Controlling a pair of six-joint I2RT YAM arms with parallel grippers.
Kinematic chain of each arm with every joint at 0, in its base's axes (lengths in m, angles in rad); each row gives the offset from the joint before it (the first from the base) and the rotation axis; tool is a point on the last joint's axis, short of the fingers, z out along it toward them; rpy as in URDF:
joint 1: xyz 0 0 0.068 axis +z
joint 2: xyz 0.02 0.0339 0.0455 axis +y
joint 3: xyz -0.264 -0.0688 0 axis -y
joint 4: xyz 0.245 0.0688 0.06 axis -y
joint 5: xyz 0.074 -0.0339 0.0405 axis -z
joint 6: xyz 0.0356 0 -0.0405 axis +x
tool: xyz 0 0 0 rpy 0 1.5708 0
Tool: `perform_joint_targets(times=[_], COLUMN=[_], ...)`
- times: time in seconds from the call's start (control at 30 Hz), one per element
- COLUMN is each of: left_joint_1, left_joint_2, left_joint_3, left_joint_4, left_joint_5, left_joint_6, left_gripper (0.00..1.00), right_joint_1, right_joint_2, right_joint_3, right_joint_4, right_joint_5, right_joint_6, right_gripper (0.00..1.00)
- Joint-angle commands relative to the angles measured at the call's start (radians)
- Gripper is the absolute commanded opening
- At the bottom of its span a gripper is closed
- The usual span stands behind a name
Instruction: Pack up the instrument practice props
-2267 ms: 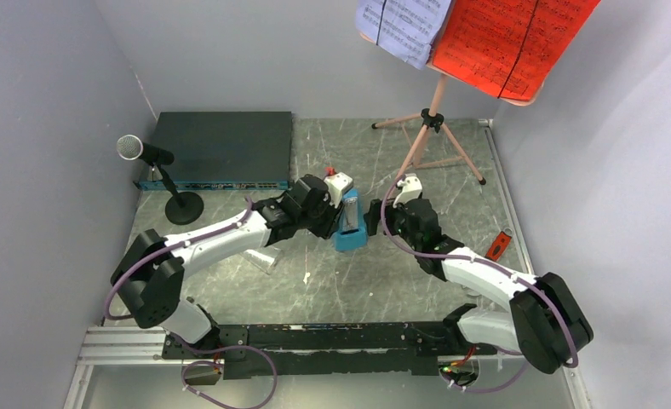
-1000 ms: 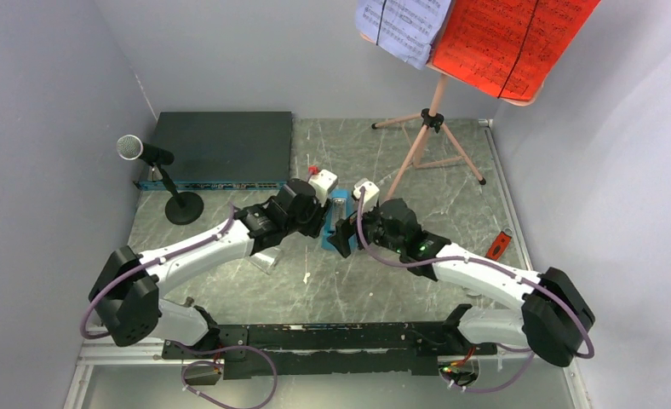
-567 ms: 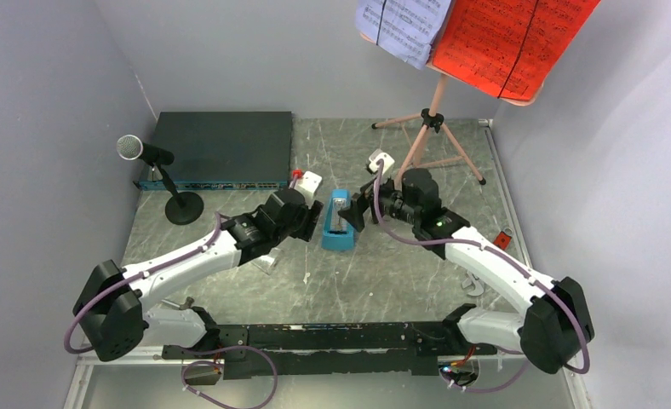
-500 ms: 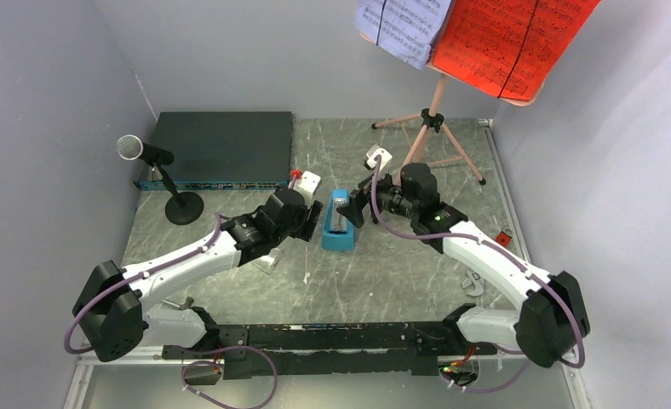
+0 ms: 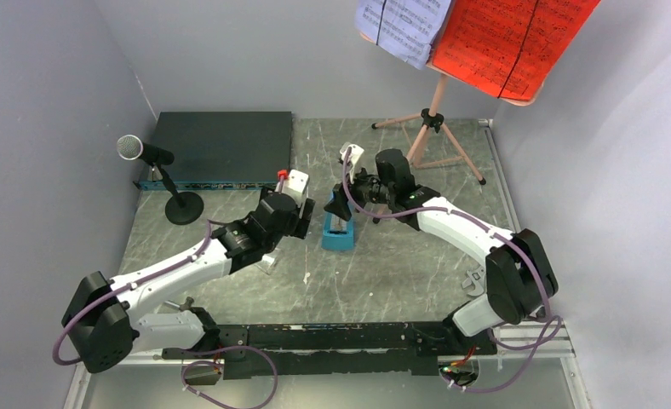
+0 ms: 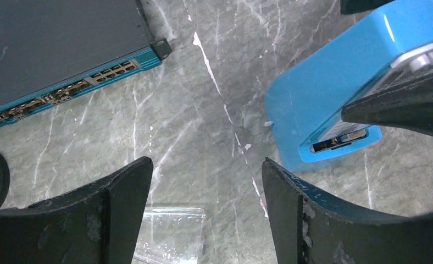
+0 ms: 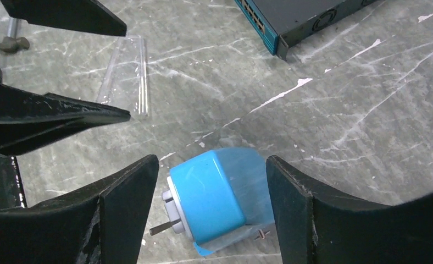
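My right gripper should turn the metronome toward my left gripper and then take the metronome's top [image 7: 207, 182] from behind, because the metronome's open front [image 5: 339, 225] points past my left gripper.
The blue metronome [image 5: 337, 231] stands mid-table. In the right wrist view the metronome [image 7: 214, 201] sits between my right gripper's [image 7: 211, 162] open fingers with a gap on each side. From above, the right gripper [image 5: 335, 204] is at its far top end. My left gripper [image 5: 305, 213] is open and empty just left of it. In the left wrist view the left gripper [image 6: 206, 165] frames bare floor, with the metronome [image 6: 335, 93] up to the right. The microphone [image 5: 145, 153] stands at left. The pink music stand [image 5: 434, 119] holds red [image 5: 511, 43] and lavender sheets [image 5: 404, 25].
A flat black electronics box [image 5: 221, 149] lies at the back left, behind the microphone's round base [image 5: 183, 207]. A clear plastic bag [image 5: 264, 260] lies under the left arm. A metal wrench [image 5: 473, 284] lies near the right arm's base. Grey walls close in both sides.
The left gripper let go of the metronome, opened and drew back to the left. The right arm swung round to the metronome's far end and straddles it, its jaws narrowing slightly.
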State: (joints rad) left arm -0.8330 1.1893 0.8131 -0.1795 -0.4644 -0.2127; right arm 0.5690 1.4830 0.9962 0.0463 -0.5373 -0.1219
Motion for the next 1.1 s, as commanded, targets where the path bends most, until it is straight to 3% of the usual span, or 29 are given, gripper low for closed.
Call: perform_joint_targets(times=[0.0, 0.17, 0.43, 0.6, 0.73, 0.9, 1.07], left_joint_1=[-0.003, -0.002, -0.003, -0.003, -0.003, -0.003, -0.003], left_joint_2=[-0.047, -0.049, -0.080, -0.098, -0.099, -0.107, -0.121], left_joint_3=[-0.020, -0.019, -0.032, -0.041, -0.047, -0.063, -0.088], left_joint_4=[0.059, 0.055, 0.064, 0.074, 0.089, 0.124, 0.158], left_joint_5=[-0.049, -0.044, -0.038, -0.035, -0.007, 0.041, 0.057], left_joint_6=[-0.020, -0.020, -0.023, -0.021, -0.011, 0.009, 0.022], left_gripper=[0.79, 0.79, 0.79, 0.79, 0.79, 0.79, 0.79], right_joint_1=[0.030, 0.100, 0.214, 0.267, 0.307, 0.360, 0.378], right_joint_2=[-0.016, -0.047, -0.109, -0.145, -0.134, -0.078, -0.058], right_joint_3=[0.036, -0.004, -0.081, -0.106, -0.092, -0.049, -0.016], right_joint_4=[0.010, 0.023, 0.067, 0.065, 0.000, -0.043, -0.020], right_joint_5=[0.035, 0.212, 0.508, 0.728, 0.951, 1.089, 1.086], right_joint_6=[-0.002, 0.035, 0.091, 0.211, 0.365, 0.433, 0.424], right_gripper=[0.72, 0.61, 0.34, 0.19, 0.18, 0.22, 0.39])
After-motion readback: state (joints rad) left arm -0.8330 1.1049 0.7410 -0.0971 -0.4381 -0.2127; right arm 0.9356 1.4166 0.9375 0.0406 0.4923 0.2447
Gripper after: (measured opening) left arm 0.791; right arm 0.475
